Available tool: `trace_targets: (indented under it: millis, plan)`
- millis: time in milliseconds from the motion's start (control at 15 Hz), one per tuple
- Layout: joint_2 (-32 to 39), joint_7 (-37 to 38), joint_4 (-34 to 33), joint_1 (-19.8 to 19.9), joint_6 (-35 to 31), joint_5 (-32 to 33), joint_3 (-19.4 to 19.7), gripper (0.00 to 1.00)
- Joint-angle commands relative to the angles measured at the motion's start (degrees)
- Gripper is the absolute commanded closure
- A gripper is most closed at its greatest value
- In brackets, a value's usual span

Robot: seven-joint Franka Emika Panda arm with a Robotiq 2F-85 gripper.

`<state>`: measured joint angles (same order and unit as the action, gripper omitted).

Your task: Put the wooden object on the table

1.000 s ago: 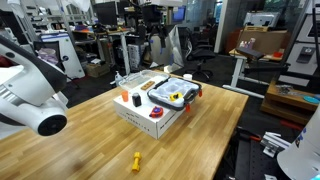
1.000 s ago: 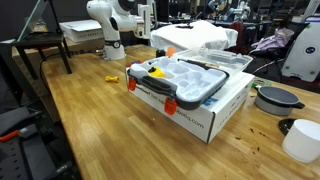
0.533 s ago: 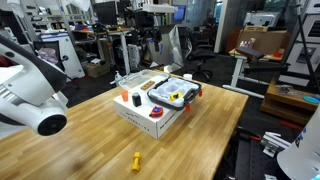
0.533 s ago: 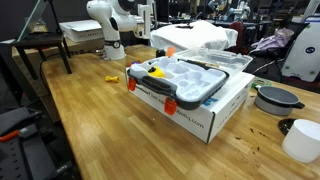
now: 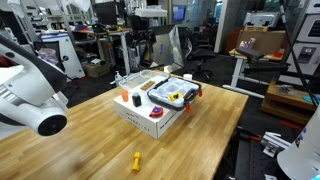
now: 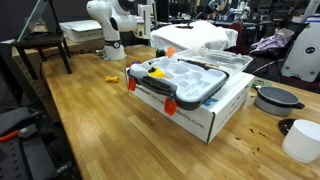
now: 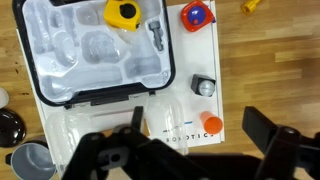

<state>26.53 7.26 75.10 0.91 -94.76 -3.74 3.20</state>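
Note:
The wooden object in the clear container lies crosswise to my gripper's fingers, so I should turn my gripper, then bring it down around the object's long sides.
The butcher-block table [image 5: 80, 140] shows in both exterior views [image 6: 90, 110] and in the wrist view [image 7: 262, 60]. A white box [image 5: 140, 118] stands on it with a clear compartment tray [image 7: 90, 60] on top. I can make out the wooden object on top of the white box in the first exterior view. My gripper [image 7: 200, 130] is open and empty. It hangs high above the box's edge, and its dark fingers frame an orange cap [image 7: 211, 124].
A small yellow plastic piece [image 5: 136, 160] lies on the table apart from the box. The tray holds a yellow item [image 7: 122, 12]. A red and blue item [image 7: 196, 15] and a silver part [image 7: 203, 85] sit on the box. A bowl and cup [image 6: 275, 98] stand near the table's end.
In an exterior view a white part of the arm has moved left near the top edge above the box. The objects on the table have not moved.

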Motion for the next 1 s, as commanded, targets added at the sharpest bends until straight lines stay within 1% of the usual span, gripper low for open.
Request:
trace_targets:
  millis: [0,200,333,467,600,733,800,933]
  plan:
    - [0.1,0.1,-0.2,0.4,0.2,0.2,-0.5,0.00]
    - [0.1,0.1,-0.2,0.4,0.2,0.2,-0.5,0.00]
    - [1.0,-0.4,-1.3,1.1,2.1,-2.2,-1.1,0.00]
    - [3.1,-0.8,-3.8,2.2,4.8,-6.2,-1.8,0.00]
    - [6.0,1.6,-7.1,3.1,6.7,-9.8,-1.5,0.00]
    - [8.9,4.9,-10.5,4.0,6.7,-11.9,-0.8,0.00]
    - [10.2,6.2,-12.0,4.5,6.4,-12.5,-0.7,0.00]
    - [12.7,8.7,-15.1,4.8,4.7,-11.2,0.2,0.00]
